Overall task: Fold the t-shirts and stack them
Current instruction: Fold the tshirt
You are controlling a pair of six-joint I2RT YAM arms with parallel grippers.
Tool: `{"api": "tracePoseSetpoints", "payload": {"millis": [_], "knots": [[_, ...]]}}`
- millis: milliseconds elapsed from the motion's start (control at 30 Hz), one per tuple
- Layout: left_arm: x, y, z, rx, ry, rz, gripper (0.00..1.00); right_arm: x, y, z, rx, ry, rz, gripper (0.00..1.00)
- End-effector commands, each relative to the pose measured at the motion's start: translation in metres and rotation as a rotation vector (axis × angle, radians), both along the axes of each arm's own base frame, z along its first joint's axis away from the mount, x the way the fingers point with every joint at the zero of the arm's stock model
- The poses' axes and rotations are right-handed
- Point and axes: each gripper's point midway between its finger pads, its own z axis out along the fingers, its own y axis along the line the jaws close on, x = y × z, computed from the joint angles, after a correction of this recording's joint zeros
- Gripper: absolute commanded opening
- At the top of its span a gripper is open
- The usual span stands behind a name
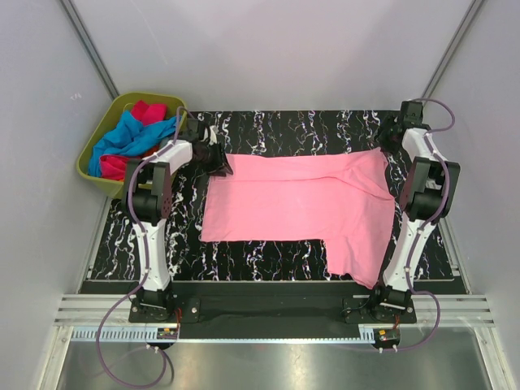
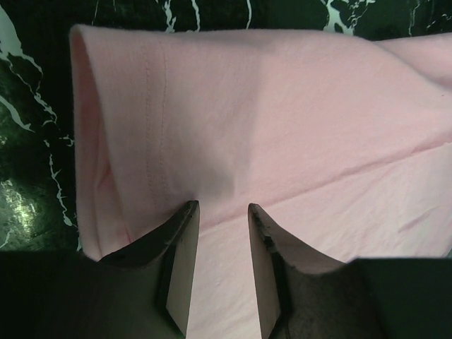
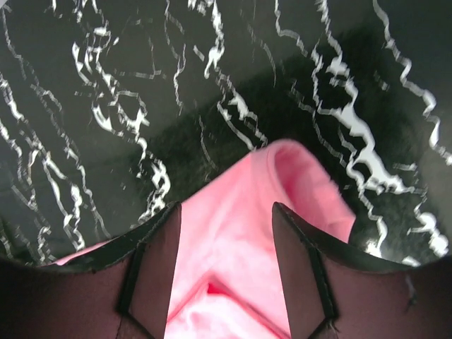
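I should move my right gripper away from the pink t-shirt's far corner and pinch the kink, because the t-shirt's folded layer has a kinked edge inside that corner.
A light pink t-shirt lies spread on the black marbled table, with a flap reaching toward the near edge at the right. My left gripper sits at the shirt's far-left corner. In the left wrist view its jaws stand apart over flat pink cloth beside a folded, hemmed edge. My right gripper is at the far-right corner. In the right wrist view it is open, with a bunched corner of the pink shirt lying loose between the fingers.
An olive-green bin stands off the table's far-left corner, close behind the left arm. It holds a bright blue shirt and a magenta one. Grey walls close in on both sides.
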Motion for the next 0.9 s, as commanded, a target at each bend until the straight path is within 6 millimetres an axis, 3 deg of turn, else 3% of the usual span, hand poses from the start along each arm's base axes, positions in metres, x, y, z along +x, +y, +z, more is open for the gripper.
{"api": "tracePoseSetpoints", "payload": {"millis": [0, 333, 400, 567, 600, 667, 733, 867], "knots": [[-0.003, -0.001, 0.000, -0.020, 0.003, -0.013, 0.38, 0.012, -0.017, 0.007, -0.100, -0.006, 0.014, 0.61], [-0.010, 0.003, -0.004, -0.013, 0.024, -0.012, 0.38, 0.021, -0.020, -0.012, -0.106, 0.030, 0.022, 0.62], [-0.009, 0.007, 0.010, 0.007, -0.013, -0.011, 0.37, 0.017, -0.023, -0.003, -0.117, 0.032, -0.003, 0.62], [-0.006, 0.022, 0.045, 0.086, -0.105, 0.054, 0.43, -0.013, -0.042, 0.023, -0.178, 0.123, -0.146, 0.63], [-0.007, 0.024, 0.049, 0.093, -0.112, 0.070, 0.44, -0.028, -0.040, 0.021, -0.161, 0.186, -0.162, 0.63], [-0.004, 0.028, 0.061, 0.107, -0.133, 0.107, 0.47, -0.036, -0.033, 0.033, -0.140, 0.199, -0.156, 0.64], [-0.003, 0.029, 0.061, 0.112, -0.135, 0.114, 0.48, -0.050, -0.024, 0.031, -0.123, 0.228, -0.143, 0.64], [-0.011, 0.033, 0.047, 0.137, -0.088, 0.124, 0.50, -0.058, -0.002, 0.047, -0.093, 0.196, -0.071, 0.64]]}}
